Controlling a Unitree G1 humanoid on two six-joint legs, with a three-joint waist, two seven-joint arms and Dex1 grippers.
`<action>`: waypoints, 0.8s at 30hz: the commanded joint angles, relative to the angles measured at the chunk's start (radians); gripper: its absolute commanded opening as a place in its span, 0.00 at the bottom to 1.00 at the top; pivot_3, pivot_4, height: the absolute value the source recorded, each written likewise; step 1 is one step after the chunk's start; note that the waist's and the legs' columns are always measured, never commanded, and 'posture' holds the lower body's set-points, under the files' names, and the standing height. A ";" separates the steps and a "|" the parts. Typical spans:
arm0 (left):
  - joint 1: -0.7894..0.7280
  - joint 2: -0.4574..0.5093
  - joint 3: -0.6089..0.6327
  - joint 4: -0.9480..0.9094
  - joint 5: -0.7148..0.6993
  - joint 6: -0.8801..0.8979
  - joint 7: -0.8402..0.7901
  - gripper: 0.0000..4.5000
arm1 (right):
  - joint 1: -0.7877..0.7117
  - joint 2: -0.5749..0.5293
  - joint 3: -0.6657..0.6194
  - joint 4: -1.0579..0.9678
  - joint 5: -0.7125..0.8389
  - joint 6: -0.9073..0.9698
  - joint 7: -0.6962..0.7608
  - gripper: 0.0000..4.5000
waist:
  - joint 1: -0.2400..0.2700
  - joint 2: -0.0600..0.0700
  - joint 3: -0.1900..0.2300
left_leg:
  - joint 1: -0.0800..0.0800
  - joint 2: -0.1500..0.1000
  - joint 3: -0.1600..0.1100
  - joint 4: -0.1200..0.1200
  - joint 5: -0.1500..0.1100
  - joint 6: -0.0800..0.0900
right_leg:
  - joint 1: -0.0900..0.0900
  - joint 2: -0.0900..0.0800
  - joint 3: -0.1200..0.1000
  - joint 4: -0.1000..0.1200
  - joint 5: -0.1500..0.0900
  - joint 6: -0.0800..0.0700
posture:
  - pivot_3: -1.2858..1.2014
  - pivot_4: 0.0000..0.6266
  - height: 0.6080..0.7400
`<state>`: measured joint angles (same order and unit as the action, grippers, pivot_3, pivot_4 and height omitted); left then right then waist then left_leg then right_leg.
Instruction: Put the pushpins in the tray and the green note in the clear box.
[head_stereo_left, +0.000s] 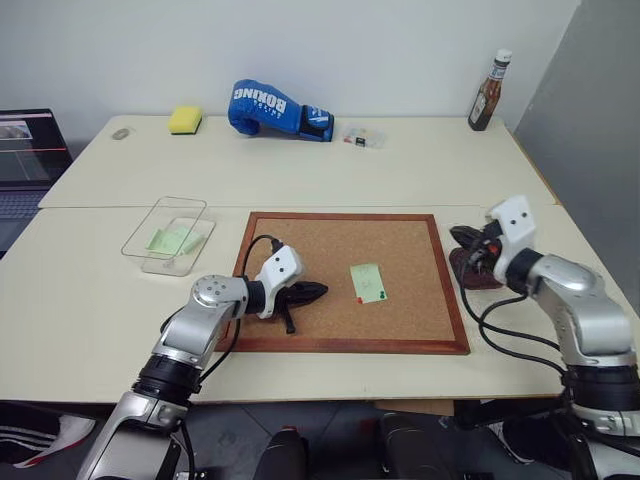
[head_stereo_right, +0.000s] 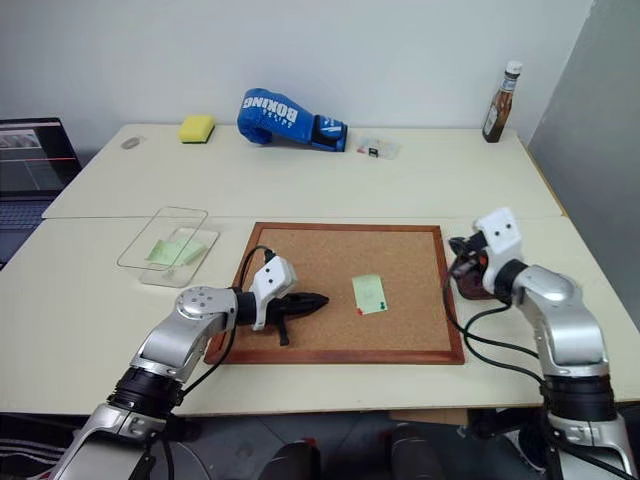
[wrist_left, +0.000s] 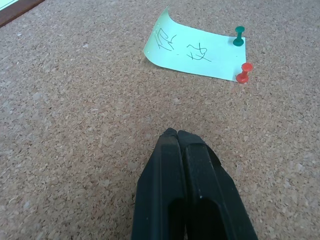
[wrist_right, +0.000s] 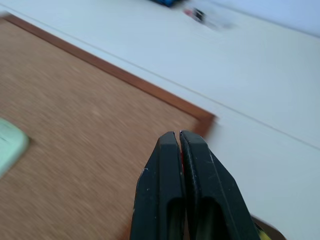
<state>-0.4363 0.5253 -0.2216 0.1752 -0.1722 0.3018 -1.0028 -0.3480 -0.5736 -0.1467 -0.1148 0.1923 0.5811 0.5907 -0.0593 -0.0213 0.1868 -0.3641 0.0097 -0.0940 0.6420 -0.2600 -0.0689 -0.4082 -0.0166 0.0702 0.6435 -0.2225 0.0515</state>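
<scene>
The closed fingers of my right gripper hold a red pushpin (wrist_right: 181, 159) and the tray is open below, so that gripper should keep going to the tray's middle (head_stereo_left: 482, 272) and let go there.
The green note (head_stereo_left: 367, 283) lies on the cork board (head_stereo_left: 400, 240), one corner curled up. A red pushpin (wrist_left: 244, 72) and a green pin (wrist_left: 239, 36) hold its near edge. My left gripper (wrist_left: 176, 132) hovers shut and empty above the cork, a short way left of the note. My right gripper (wrist_right: 179, 135) hovers past the board's right edge, over the dark reddish tray (head_stereo_left: 472, 270). It is shut, with a thin red sliver of a pushpin between its fingers. The clear box (head_stereo_left: 165, 215) sits left of the board and holds a pale green slip.
At the back of the table are a blue boxing glove (head_stereo_left: 275, 108), a yellow sponge (head_stereo_left: 185, 119), a tiny clear case (head_stereo_left: 362, 136) and a brown sauce bottle (head_stereo_left: 487, 92). A laptop (head_stereo_left: 25, 150) stands off the left edge.
</scene>
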 joint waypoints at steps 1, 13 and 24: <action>0.027 0.007 -0.048 0.054 0.036 0.041 -0.025 0.00 | 0.019 0.003 -0.029 0.041 0.000 -0.028 -0.027 0.01 | 0.000 0.000 0.000 | 0.000 0.000 0.000 0.000 0.000 0.000 | 0.000 0.000 0.000 0.000 0.000 0.000 | 0.52 0.24 1.00; 0.022 0.012 -0.050 0.049 0.036 0.042 -0.039 0.00 | -0.034 0.056 -0.095 0.200 0.049 -0.018 -0.107 0.05 | 0.001 0.000 0.000 | 0.000 0.000 0.000 0.000 0.000 0.000 | 0.000 0.000 0.000 0.000 0.000 0.000 | 0.52 0.24 1.00; 0.028 0.017 -0.047 0.043 0.036 0.043 -0.040 0.00 | -0.034 0.039 -0.090 0.217 0.056 -0.034 -0.092 0.53 | 0.000 0.000 0.000 | 0.000 0.000 0.000 -0.001 0.000 0.000 | 0.000 0.000 0.000 -0.001 0.000 0.000 | 0.52 0.24 1.00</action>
<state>-0.4469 0.5278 -0.2250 0.1836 -0.1722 0.3018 -1.0226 -0.3708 -0.5199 -0.2139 0.1233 0.2352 0.5654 0.4964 -0.0592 -0.0211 0.1867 -0.3644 0.0096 -0.0938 0.6410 -0.2601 -0.0688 -0.4083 -0.0166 0.0703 0.6427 -0.2226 0.0516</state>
